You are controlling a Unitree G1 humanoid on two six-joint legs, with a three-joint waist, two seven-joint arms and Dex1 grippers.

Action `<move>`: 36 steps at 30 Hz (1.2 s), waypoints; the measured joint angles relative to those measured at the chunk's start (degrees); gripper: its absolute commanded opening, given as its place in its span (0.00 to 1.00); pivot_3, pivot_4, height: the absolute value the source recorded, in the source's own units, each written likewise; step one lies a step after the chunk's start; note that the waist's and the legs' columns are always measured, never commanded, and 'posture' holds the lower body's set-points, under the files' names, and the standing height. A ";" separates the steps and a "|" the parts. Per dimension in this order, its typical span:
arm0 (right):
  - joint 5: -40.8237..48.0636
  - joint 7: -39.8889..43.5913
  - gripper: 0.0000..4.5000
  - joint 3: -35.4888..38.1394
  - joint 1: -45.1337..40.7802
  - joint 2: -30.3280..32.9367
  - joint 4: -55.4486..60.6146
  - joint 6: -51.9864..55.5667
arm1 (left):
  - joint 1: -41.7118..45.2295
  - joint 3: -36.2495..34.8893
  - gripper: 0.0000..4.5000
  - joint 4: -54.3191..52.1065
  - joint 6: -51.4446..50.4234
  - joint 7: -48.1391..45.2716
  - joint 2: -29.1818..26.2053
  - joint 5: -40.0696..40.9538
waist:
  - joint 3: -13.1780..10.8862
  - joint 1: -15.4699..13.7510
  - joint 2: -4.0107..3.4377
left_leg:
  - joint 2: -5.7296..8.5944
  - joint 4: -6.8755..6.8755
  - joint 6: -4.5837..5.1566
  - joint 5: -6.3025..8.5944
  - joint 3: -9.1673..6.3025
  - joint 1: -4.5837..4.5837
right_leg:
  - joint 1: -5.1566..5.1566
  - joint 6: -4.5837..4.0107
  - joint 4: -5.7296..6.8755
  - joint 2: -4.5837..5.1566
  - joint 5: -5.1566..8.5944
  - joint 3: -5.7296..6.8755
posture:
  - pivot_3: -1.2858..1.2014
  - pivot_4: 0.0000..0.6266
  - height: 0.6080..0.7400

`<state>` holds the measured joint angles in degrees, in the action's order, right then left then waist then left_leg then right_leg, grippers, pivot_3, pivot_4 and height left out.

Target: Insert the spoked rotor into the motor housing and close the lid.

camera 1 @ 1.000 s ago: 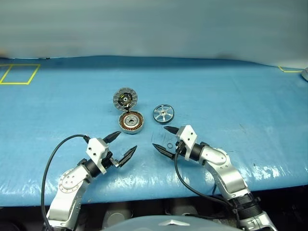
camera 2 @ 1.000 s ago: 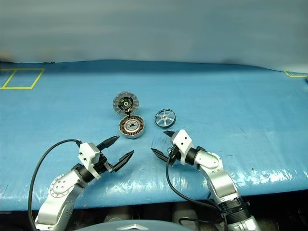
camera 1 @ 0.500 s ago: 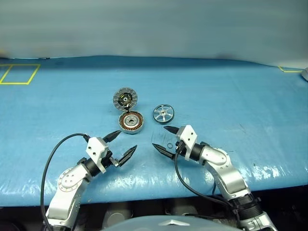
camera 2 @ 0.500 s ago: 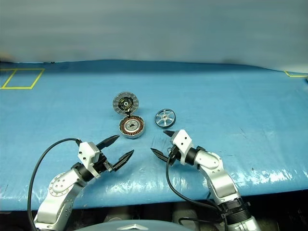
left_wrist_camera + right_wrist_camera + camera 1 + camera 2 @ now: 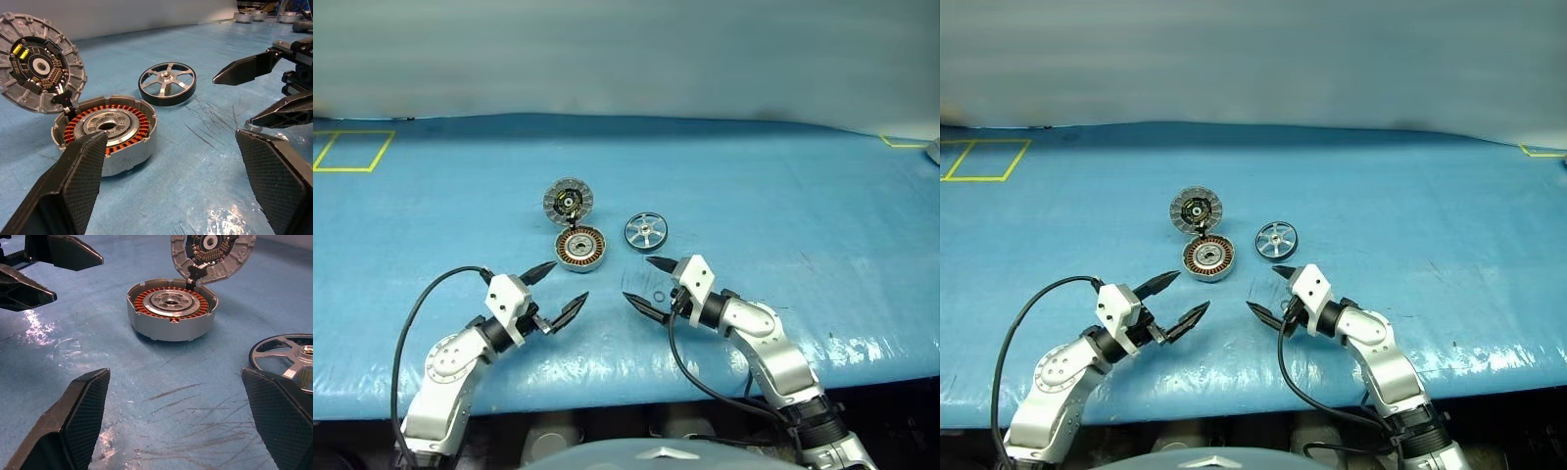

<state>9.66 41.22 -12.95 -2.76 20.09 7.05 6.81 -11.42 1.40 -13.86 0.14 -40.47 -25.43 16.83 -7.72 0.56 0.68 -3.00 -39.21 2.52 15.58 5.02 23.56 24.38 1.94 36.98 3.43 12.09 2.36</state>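
I expect the small silver ring to settle inside the motor housing when I lower it there, because the housing has a round hole at its centre (image 5: 171,300).
The motor housing (image 5: 580,248) lies on the blue table with its copper windings facing up. Its lid (image 5: 568,200) stands hinged open behind it, ribbed face and dark centre toward me. The spoked rotor (image 5: 646,231) lies flat just right of the housing, apart from it. My left gripper (image 5: 569,281) hovers open in front of the housing, holding nothing. My right gripper (image 5: 638,277) is open and empty too, in front of the rotor. The left wrist view shows the housing (image 5: 105,132), lid (image 5: 39,63) and rotor (image 5: 167,83) ahead of the fingers.
A small thin ring (image 5: 659,297) lies on the blue mat (image 5: 783,196) by my right gripper. Yellow tape marks (image 5: 352,150) sit at the far left, and another corner (image 5: 901,143) at the far right. The table's front edge runs just behind both wrists.
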 measured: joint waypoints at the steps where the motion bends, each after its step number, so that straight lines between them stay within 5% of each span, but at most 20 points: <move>1: -0.01 -0.03 1.00 0.02 0.03 0.00 0.00 0.00 | 0.64 -0.04 0.99 0.00 -0.67 -0.29 -1.09 -0.26 | 0.00 -0.01 0.00 | 0.00 0.00 0.00 0.00 0.00 0.00 | 0.01 0.00 0.00 -0.01 0.00 0.00 | 0.52 0.24 1.00; 12: -0.22 -0.48 1.00 -0.25 0.39 -1.66 -0.08 -0.43 | 29.79 8.25 0.99 10.01 -7.46 -16.55 -15.45 -7.47 | -0.02 -0.25 -0.04 | 0.36 0.02 -0.05 -0.07 0.01 0.03 | -0.02 0.05 -0.01 -0.03 -0.05 -0.01 | 0.52 0.24 1.00; 22: -0.34 -3.01 1.00 0.20 3.80 -1.81 1.59 -0.62 | 49.51 22.53 0.99 32.20 -5.03 -32.28 -14.45 -18.15 | -0.03 -0.07 -0.03 | 0.35 0.03 -0.03 -0.06 -0.03 0.11 | 0.04 0.30 -0.01 -0.14 0.00 -0.02 | 0.52 0.24 1.00; 36: -0.33 -6.73 1.00 1.27 8.69 -1.79 5.11 -0.62 | 55.45 24.99 0.99 42.19 -0.80 -36.65 -9.44 -24.09 | -0.03 -0.21 -0.01 | 0.35 -0.22 0.04 -0.04 -0.05 0.08 | -0.07 0.39 0.06 -0.12 0.12 -0.08 | 0.52 0.24 1.00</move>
<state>9.33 34.49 -11.68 5.93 18.29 12.16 6.19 44.03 26.39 28.32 -0.66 -77.12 -34.87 -7.26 -7.75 0.36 0.67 -2.64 -39.43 2.56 15.54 4.97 23.64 24.31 2.33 37.04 3.31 12.21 2.27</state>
